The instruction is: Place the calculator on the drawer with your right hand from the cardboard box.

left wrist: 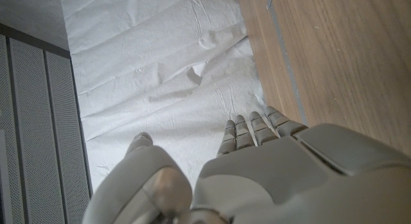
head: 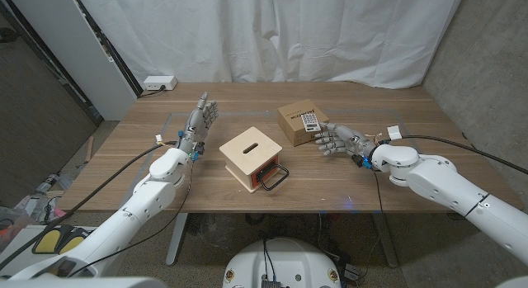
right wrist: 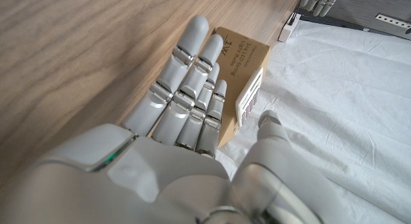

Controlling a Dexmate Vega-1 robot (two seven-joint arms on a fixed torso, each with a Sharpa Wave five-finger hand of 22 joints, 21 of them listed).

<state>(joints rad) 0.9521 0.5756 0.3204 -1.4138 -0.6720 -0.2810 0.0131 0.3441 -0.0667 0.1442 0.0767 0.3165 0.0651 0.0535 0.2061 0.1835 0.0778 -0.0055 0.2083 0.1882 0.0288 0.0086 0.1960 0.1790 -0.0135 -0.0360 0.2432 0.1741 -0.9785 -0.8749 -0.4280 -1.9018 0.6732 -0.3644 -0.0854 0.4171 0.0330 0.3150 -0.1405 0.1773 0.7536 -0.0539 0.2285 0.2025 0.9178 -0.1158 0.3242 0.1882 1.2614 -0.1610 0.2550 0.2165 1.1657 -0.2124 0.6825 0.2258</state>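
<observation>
My gripper will lift the calculator away freely and the cardboard box will stay put, because the calculator's near edge (head: 313, 129) sticks out past the box's rim.
A small cardboard box (head: 294, 123) stands right of the table's middle, and the calculator (head: 308, 122) lies on its top, grey with dark keys. My right hand (head: 337, 139) is open just to the right of the box, fingers stretched toward its side. The right wrist view shows those fingers (right wrist: 186, 89) alongside the box (right wrist: 241, 57), with the calculator's edge (right wrist: 249, 101) just past them; contact cannot be told. The light wooden drawer (head: 252, 154) with a slot in its top and a black handle (head: 274, 177) sits at the centre. My left hand (head: 198, 121) stands open and upright, left of the drawer.
A white power strip (head: 159, 83) lies at the far left corner of the table. A small white object (head: 394, 133) sits near my right wrist. White curtain hangs behind the table (head: 379, 102). Bare wood lies in front of the drawer.
</observation>
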